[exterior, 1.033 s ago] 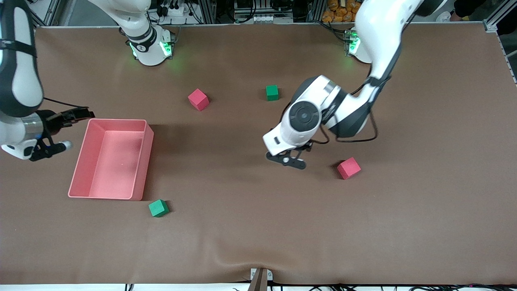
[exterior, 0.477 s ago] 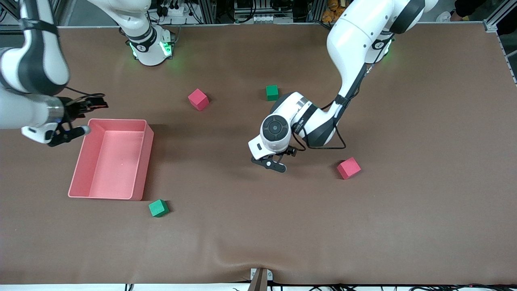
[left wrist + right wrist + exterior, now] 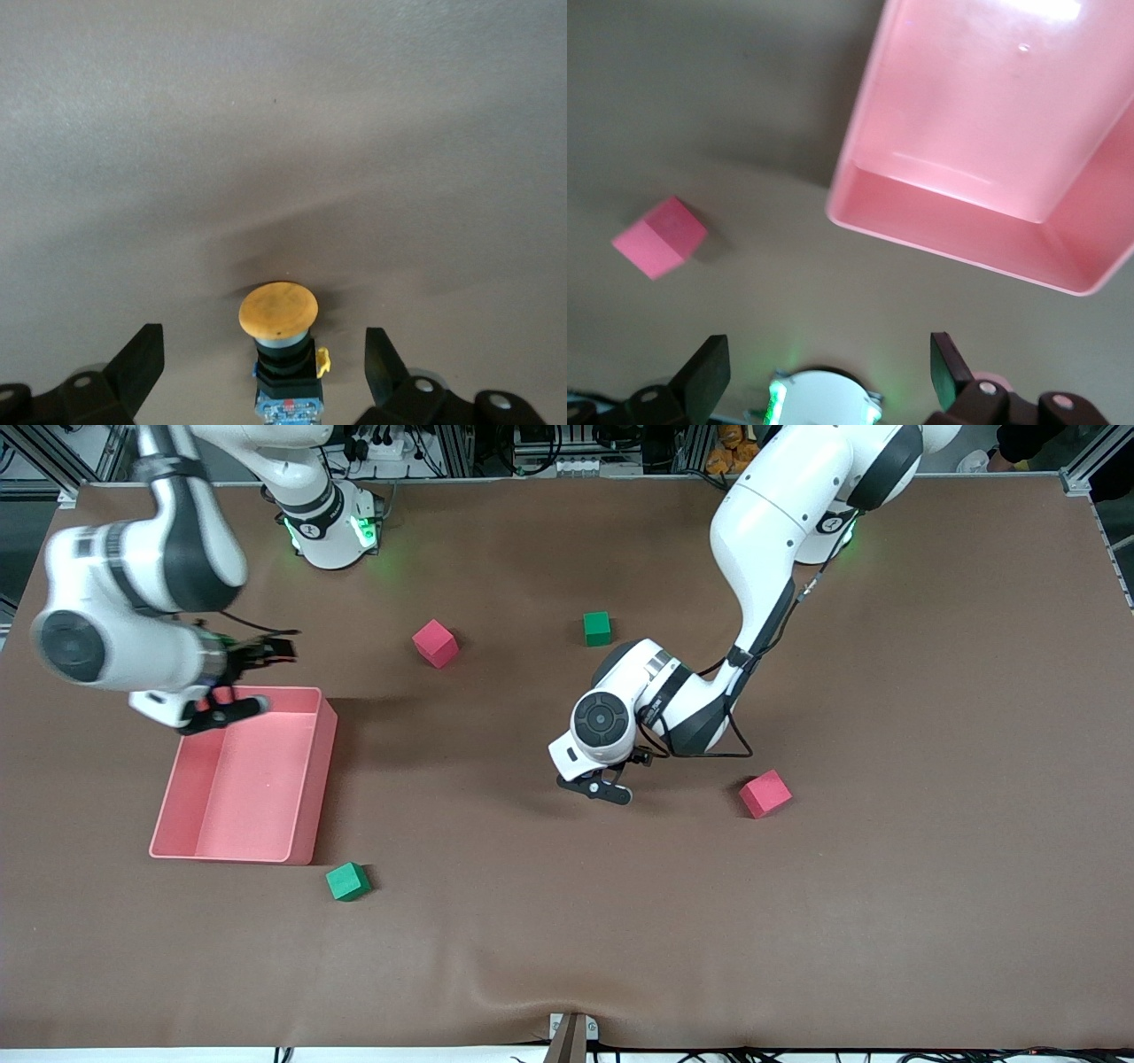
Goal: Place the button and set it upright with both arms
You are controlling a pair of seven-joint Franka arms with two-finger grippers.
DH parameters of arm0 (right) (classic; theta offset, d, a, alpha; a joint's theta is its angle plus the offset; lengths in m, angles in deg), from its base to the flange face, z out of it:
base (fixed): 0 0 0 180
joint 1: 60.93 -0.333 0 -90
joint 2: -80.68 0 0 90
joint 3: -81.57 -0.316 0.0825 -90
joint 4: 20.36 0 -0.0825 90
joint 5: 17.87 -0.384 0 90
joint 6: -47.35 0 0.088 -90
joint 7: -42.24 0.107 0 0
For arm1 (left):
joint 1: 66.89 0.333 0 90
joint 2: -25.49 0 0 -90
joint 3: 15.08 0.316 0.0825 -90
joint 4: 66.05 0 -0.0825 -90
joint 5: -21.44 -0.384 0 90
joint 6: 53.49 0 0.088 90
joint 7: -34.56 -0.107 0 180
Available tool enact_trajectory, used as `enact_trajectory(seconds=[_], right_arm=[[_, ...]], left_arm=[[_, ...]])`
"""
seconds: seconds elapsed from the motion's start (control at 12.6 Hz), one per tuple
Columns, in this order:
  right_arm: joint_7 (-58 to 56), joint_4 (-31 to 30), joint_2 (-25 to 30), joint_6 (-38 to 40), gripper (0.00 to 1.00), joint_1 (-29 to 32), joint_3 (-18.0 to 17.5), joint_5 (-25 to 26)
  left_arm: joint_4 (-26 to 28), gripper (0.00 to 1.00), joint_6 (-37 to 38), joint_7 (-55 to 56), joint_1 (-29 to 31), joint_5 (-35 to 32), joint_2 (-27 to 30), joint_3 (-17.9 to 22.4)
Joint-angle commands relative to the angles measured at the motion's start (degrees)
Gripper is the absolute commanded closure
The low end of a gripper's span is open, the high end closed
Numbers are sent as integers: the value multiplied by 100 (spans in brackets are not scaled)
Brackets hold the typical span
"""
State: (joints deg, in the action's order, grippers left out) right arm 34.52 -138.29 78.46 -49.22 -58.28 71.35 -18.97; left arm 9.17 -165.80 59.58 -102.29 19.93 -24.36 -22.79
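The button (image 3: 285, 359) has a boxy blue base (image 3: 289, 408) across from its orange cap, so once I turn it cap up, it will stay standing on its own.
The button (image 3: 282, 335) has a round orange cap on a black body with a blue base. In the left wrist view it appears to lie on its side on the brown table, between the fingers of my left gripper (image 3: 263, 367). The fingers stand apart on either side of it and do not touch it. In the front view my left gripper (image 3: 595, 788) is low over the middle of the table and hides the button. My right gripper (image 3: 248, 677) is open and empty over the pink bin's rim nearest the robot bases; it also shows in the right wrist view (image 3: 824, 376).
The pink bin (image 3: 321, 779) stands toward the right arm's end. One pink cube (image 3: 435, 643) and one green cube (image 3: 597, 628) lie toward the bases. Another pink cube (image 3: 765, 794) lies beside the left gripper. Another green cube (image 3: 347, 881) lies by the bin's front corner.
My right arm has swung in from the table's end, bringing its gripper over the bin's rim. My left gripper has shifted slightly toward the right arm's end and come lower.
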Motion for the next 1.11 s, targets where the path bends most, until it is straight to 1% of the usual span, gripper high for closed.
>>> enact_trajectory(seconds=[0.0, 0.16, 0.4, 0.72, 0.79, 0.87, 1.03], right_arm=[[210, -160, 179, -152, 0, -10, 72, 22], [209, -230, 196, -213, 0, 139, 108, 57], [209, -861, 363, -914, 0, 131, 99, 57], [227, -1205, 538, -1469, 0, 122, 99, 57], [244, -1250, 591, -1662, 0, 122, 99, 57], [253, -1198, 601, -1794, 0, 122, 90, 57], [262, -813, 531, -1962, 0, 114, 90, 48]], left_arm=[[-43, 0, 104, 188, -72, -16, -77, 50], [-16, 6, 183, 241, -81, -16, -86, 41], [2, 13, 420, 258, -99, -16, -77, 41], [19, 17, 526, 399, -142, -7, -86, 24], [28, 18, 526, 408, -142, -7, -95, 24], [28, 21, 526, 408, -142, -7, -103, 24], [80, 29, 526, 390, -142, 1, -95, 15]])
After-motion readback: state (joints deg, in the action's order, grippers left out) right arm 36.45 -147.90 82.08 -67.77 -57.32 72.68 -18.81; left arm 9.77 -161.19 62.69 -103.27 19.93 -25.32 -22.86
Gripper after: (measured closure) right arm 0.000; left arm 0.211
